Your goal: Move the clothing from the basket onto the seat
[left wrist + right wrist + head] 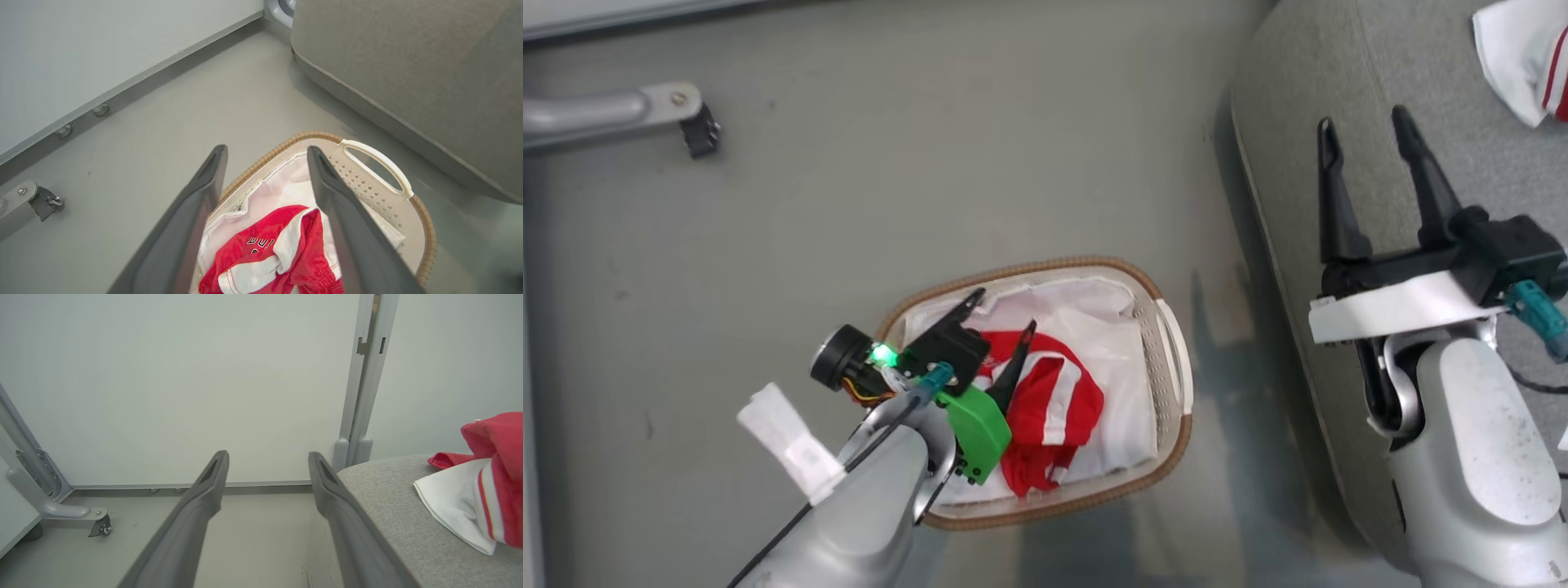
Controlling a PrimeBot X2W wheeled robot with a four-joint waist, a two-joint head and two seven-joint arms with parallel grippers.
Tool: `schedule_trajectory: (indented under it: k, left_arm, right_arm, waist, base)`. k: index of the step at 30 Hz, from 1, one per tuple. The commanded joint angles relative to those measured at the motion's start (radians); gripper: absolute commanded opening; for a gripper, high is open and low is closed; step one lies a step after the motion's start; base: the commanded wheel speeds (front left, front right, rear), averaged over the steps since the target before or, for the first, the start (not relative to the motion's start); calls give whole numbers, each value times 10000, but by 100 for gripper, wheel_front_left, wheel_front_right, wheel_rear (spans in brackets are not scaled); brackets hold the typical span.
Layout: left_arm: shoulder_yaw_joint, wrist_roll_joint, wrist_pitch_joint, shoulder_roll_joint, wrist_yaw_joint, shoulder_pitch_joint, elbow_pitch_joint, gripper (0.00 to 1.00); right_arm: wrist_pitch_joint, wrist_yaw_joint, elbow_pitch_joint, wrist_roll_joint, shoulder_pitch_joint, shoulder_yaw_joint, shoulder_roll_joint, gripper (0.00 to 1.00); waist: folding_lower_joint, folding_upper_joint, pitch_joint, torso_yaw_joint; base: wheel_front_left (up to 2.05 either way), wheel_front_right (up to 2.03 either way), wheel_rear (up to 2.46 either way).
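Note:
My gripper will bring up the red garment [1054,397] alone when I lift it, because the white liner [1125,392] under the garment spreads out to the basket's sides.
The basket [1168,445], white with a brown woven rim, stands on the floor. In it, on the white liner, lies a crumpled red clothing piece [1058,408] with white stripes. My left gripper [1006,308] hovers open just above it, touching nothing. From the left wrist, the left gripper [266,150] frames the red garment [282,249], the small lettering on it, and the basket's rim [286,143]. The right gripper [1364,117] stands open and empty over the edge of the grey seat [1421,65]. A second red-and-white garment [1527,57] lies on the seat [388,506], right of the right gripper [267,455].
The basket sits close to the seat's side [408,61]. A grey metal leg with a caster [645,110] rests on the floor at far left, also visible as the caster [98,524]. A white wall panel and a grey post [363,375] stand behind.

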Motion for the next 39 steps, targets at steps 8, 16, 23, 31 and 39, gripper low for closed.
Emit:
schedule_trajectory:
  k: [8,16,23,31,39]
  left_arm:
    - [-1784,-502,137,19,-11,-1483,2170,100]
    - [-2437,-879,351,276,-7,-2502,3617,100]
    - [-2860,-1171,398,498,-7,-3128,4149,100]
    - [-3378,-1720,598,499,-7,-3368,4342,13]
    - [-3614,-2258,115,467,-8,-3012,3984,0]
  right_arm:
    - [-24,-12,-887,388,-726,127,-27,100]
    - [-24,-14,-1151,820,-1040,340,-26,100]
    - [-24,-14,-1234,1055,-1198,501,-26,100]
    - [-24,-14,-1203,1023,-1281,572,-29,100]
    - [-24,-14,-1024,751,-1155,534,-32,100]
  waist:
    - [0,0,2770,-1552]
    - [0,0,3840,-2261]
    - [0,0,4423,-2568]
    - [0,0,4502,-2556]
    - [0,0,3840,-2159]
  base:
    - [0,0,0]
    - [0,0,0]
    - [0,0,0]
    - [0,0,0]
    - [0,0,0]
